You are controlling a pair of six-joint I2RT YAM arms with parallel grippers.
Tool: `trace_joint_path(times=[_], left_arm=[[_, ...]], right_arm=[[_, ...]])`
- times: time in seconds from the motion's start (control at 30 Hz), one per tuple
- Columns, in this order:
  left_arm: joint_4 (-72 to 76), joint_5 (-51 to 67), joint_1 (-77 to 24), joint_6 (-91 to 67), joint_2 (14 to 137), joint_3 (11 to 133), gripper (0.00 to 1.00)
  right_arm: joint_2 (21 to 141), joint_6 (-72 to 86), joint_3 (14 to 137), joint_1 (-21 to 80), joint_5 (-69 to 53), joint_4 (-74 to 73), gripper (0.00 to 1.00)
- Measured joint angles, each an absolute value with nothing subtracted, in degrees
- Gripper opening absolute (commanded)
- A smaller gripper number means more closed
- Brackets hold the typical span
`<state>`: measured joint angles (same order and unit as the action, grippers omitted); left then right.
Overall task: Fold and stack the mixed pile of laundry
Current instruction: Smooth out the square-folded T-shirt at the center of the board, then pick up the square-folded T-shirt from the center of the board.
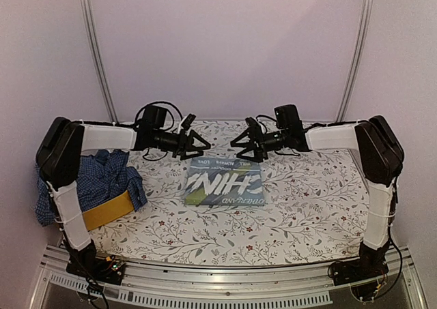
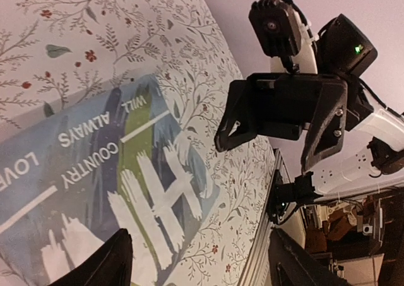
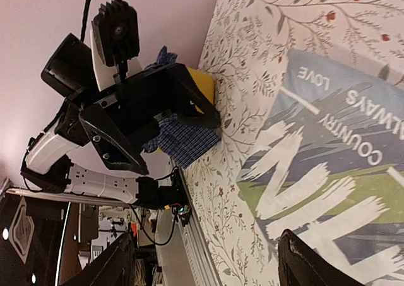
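Note:
Next, I lift the T-shirt's near corner with my left gripper so my right gripper can drag it aside, because the folded T-shirt fills the middle that the checked shirt needs.
A folded light blue T-shirt with white print lies flat in the middle of the floral table cover. It also shows in the left wrist view and the right wrist view. A navy-and-white checked shirt lies crumpled in the yellow basket at the left, and shows in the right wrist view. My left gripper and right gripper face each other above the T-shirt's far edge, both open and empty. My own jaws stand wide apart in the left wrist view and the right wrist view.
The yellow fabric basket stands at the table's left edge under my left arm. The floral table cover spans the table. A metal rail runs along the near edge. Pale walls close in the back and sides.

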<state>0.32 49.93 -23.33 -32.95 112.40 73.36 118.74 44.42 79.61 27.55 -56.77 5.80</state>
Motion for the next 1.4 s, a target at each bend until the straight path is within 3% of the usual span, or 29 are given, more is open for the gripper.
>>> trace_joint_path(times=[0.13, 0.27, 0.43, 0.6, 0.73, 0.93, 1.17, 1.4], left_arm=[[4.8, 51.3, -30.2, -34.5, 106.9, 67.2, 0.74], [10.9, 52.1, -33.7, -38.7, 109.7, 59.6, 0.74], [19.5, 54.2, -32.1, -43.4, 116.2, 53.4, 0.74], [26.2, 54.6, -29.3, -45.6, 114.1, 47.4, 0.77], [20.8, 51.2, -24.6, -43.0, 108.8, 45.0, 0.78], [6.3, 41.1, -24.8, -32.5, 101.9, 52.3, 0.76], [-2.1, 25.4, -40.5, -14.0, 99.5, 67.1, 0.67], [-5.0, 17.6, -52.6, 2.4, 108.5, 74.2, 0.5]], right_arm=[[114.3, 45.5, 75.9, 34.7, -58.4, 9.6, 0.76], [117.6, 49.3, 68.4, 38.7, -60.4, 16.2, 0.76], [124.0, 52.8, 61.0, 36.4, -63.4, 24.7, 0.75], [121.7, 53.8, 54.1, 34.2, -64.2, 31.7, 0.75], [116.3, 54.1, 47.0, 31.3, -63.5, 30.8, 0.75], [104.4, 54.3, 41.2, 27.0, -60.6, 23.9, 0.75], [90.9, 51.8, 41.1, 22.9, -55.6, 16.9, 0.75], [89.7, 49.9, 38.3, 19.8, -52.6, 10.4, 0.74]])
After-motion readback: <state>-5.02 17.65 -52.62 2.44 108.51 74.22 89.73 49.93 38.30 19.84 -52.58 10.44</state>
